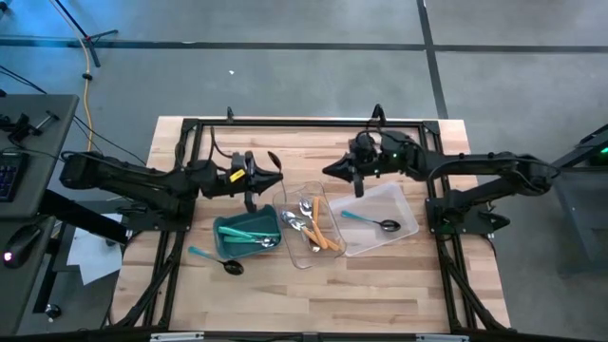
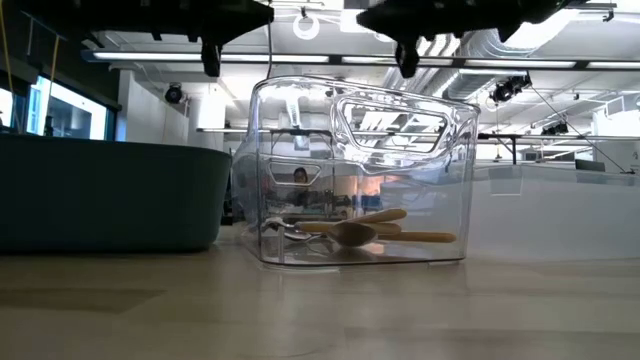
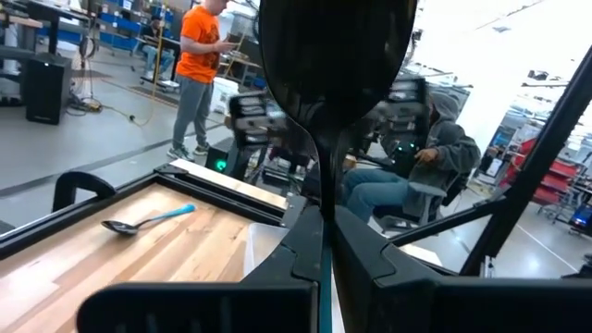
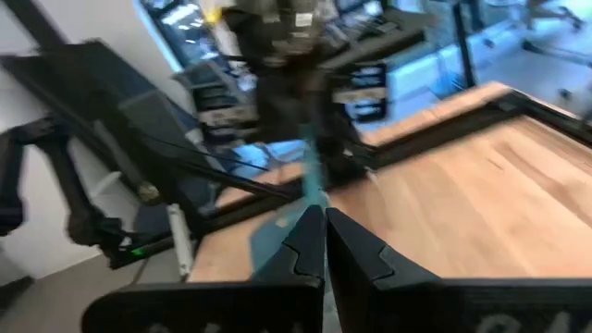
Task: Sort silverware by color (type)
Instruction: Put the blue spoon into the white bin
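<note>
Next, I open my right gripper and grab the spoon's teal handle [image 4: 313, 172] with it, because the black-headed spoon [image 1: 275, 161] is in my left gripper, across from the white bin with its match.
My left gripper [image 1: 262, 177] hovers above the table near the teal bin's far end, shut on a spoon with a large black bowl [image 3: 333, 65]. My right gripper [image 1: 342, 172] hovers over the far left corner of the white bin, shut and empty. The teal bin [image 1: 226, 228] holds teal-handled pieces. The middle clear tray [image 1: 296, 255] holds silver spoons [image 1: 302, 217] and orange-handled pieces [image 1: 328, 236]. One teal, black-headed spoon [image 1: 372, 221] lies in the white bin, and another [image 1: 217, 260] lies flat on the table. My left gripper pinches the spoon's slim teal handle [image 3: 324, 277] between its two fingers. The fingers come level from the table's left, and the spoon runs on past the fingertips, lifted clear of the table. My right gripper holds nothing between its two fingers [image 4: 301, 245], which come level from the table's right. The teal handle of the spoon in my left gripper is beyond those fingertips, lifted clear.
A black metal frame [image 1: 285, 123] runs around the table's edges. The white bin lies beside the middle clear tray. Bare wood [image 1: 313, 294] stretches along the near side. People [image 3: 199, 55] are in the room beyond the table.
</note>
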Motion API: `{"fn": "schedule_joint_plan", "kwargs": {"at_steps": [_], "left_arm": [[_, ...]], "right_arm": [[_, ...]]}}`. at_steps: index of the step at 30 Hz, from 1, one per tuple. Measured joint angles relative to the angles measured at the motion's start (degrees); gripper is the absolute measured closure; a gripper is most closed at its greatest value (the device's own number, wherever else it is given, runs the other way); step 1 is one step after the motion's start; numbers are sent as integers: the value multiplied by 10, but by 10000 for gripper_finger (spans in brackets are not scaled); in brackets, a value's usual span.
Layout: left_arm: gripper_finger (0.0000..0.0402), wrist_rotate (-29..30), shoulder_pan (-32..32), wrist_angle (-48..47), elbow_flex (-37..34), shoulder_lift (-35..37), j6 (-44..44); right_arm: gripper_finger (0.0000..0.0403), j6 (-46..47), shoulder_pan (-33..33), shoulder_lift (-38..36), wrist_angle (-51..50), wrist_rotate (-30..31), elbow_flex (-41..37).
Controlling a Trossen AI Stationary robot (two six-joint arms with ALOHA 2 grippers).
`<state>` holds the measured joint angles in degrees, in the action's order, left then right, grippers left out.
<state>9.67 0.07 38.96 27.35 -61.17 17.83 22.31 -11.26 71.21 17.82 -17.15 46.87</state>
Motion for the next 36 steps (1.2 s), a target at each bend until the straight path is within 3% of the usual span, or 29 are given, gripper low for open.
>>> {"fn": "schedule_joint_plan", "kwargs": {"at_steps": [5, 10, 20, 23, 36], "left_arm": [[401, 0, 9, 3, 2, 0, 1], [401, -2, 10, -4, 29, -21, -1], [401, -8, 11, 27, 73, -117, -19], [401, -20, 11, 48, 80, -135, -20], [401, -42, 16, 46, 122, -197, -35]], "right_arm": [[403, -49, 42, 50, 58, 13, 0], [388, -32, 49, 81, 74, 62, 0], [230, -3, 51, 119, 98, 109, 0], [201, -1, 51, 126, 112, 105, 0], [192, -23, 64, 125, 120, 96, 0]]}}
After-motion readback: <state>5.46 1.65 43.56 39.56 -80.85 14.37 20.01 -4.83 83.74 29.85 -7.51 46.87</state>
